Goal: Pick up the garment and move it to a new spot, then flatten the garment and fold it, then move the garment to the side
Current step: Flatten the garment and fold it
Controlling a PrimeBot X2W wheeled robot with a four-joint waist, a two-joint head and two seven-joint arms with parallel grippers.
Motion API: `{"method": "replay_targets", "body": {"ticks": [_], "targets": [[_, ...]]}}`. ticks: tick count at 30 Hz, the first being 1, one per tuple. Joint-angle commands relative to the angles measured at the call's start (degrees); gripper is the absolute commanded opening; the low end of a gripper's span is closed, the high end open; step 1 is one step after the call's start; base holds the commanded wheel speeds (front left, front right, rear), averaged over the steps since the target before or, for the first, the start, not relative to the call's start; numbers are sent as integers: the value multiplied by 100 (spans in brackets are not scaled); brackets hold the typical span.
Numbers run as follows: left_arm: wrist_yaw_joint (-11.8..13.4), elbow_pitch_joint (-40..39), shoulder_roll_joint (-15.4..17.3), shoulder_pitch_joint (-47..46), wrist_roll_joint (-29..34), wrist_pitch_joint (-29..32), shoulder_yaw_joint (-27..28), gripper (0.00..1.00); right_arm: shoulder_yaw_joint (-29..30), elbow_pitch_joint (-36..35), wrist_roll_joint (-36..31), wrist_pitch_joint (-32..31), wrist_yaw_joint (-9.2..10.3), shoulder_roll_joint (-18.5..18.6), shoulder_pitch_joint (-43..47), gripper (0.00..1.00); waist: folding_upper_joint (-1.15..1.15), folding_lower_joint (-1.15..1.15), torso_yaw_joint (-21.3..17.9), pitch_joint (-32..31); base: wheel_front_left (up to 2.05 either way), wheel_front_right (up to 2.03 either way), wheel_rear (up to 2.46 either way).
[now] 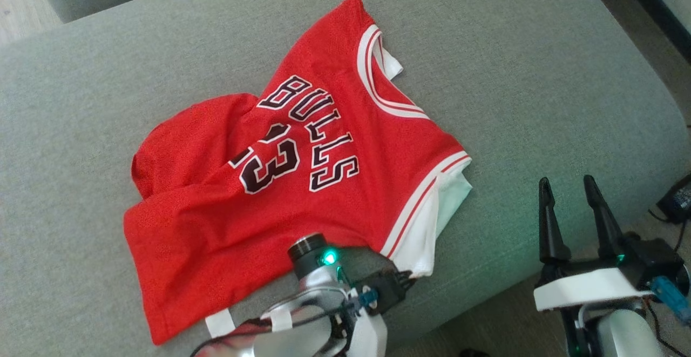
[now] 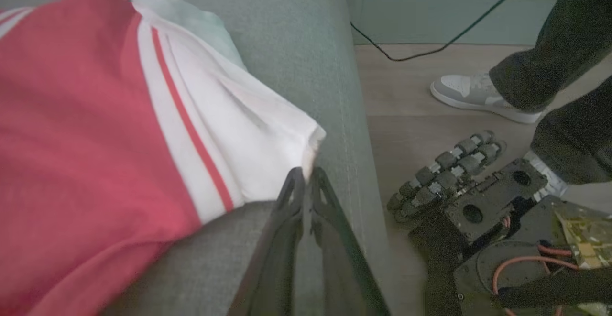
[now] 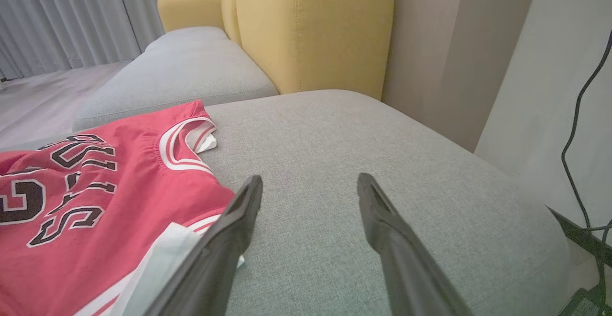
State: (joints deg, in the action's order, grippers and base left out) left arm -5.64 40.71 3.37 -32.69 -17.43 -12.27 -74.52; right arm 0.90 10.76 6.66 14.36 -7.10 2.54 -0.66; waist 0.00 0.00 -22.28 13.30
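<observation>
A crease hides part of the number (image 1: pixel 253 146), so the red jersey (image 1: pixel 291 198) still needs its bottom edge spread out to show the hidden digit; pulling the white corner alone won't do it.
A red jersey, the garment (image 1: pixel 302 146), lies crumpled on the grey sofa seat (image 1: pixel 540 76), with black lettering facing up and white trim at the neck and armhole. In the left wrist view my left gripper (image 2: pixel 306 175) is shut, its tips pinching the white trimmed corner of the garment (image 2: pixel 267 129) near the seat's front edge. My right gripper (image 1: pixel 567 181) stands open beyond the jersey's right side, over the seat's edge. In the right wrist view the right gripper (image 3: pixel 310 179) has nothing between its fingers, and the garment (image 3: pixel 95 182) lies to their left.
A yellow backrest (image 3: pixel 311 29) rises behind the seat. Off the seat's front edge are the wooden floor, a person's shoe (image 2: pixel 478 93), a cable (image 2: pixel 430 50) and my own base (image 2: pixel 478 211). Bare grey cushion stretches right of the jersey.
</observation>
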Motion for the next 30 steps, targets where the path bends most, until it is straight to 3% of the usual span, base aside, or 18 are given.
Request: {"method": "replay_targets", "body": {"ticks": [1, 2, 3, 8, 11, 14, 16, 21, 28, 30], "targets": [[-32, -64, -49, -56, 166, -67, 117, 64, -116, -143, 54, 63, -39, 34, -97, 100, 0, 0, -5, -12, 0, 0, 0], [-54, -35, -49, -28, 343, -85, 117, 93, -120, -140, 52, 63, -39, 34, -97, 100, 0, 0, -9, -18, 0, 0, 0], [-71, -24, -49, 7, 458, -102, 117, 100, -117, -137, 49, 63, -39, 34, -95, 100, 0, 0, -9, -20, 0, 0, 0], [-144, -112, -49, 177, 775, -157, 117, 100, -85, -114, 37, 63, -39, 34, -84, 100, 0, 0, -5, -37, 0, 0, 0], [-124, -305, -49, 172, 476, -195, 153, 100, -54, -112, 42, 63, -39, 34, -69, 100, 0, 0, 19, -56, 0, 0, 0], [172, -505, -49, 54, 64, -222, 419, 100, -26, -122, 46, 63, -39, 34, -45, 100, 0, 0, 40, -85, 0, 0, 0], [507, -546, -49, -106, -142, -223, 645, 100, -15, -125, 47, 63, -39, 34, -29, 100, 0, 0, 52, -97, 0, 0, 0], [1131, -241, -49, -548, -612, 134, 1048, 100, -73, -116, 67, 63, -39, 34, -28, 100, 0, 0, 31, -95, 0, 0, 0], [1464, -204, -49, -809, -1868, 766, 1248, 100, -179, -92, 89, 63, -39, 34, -113, 100, 0, 0, -89, 20, 0, 0, 0], [1572, -127, -49, -929, -2038, 970, 1063, 100, -229, -78, 109, 63, -39, 34, -162, 100, 0, 0, -152, 63, 0, 0, 0]]}}
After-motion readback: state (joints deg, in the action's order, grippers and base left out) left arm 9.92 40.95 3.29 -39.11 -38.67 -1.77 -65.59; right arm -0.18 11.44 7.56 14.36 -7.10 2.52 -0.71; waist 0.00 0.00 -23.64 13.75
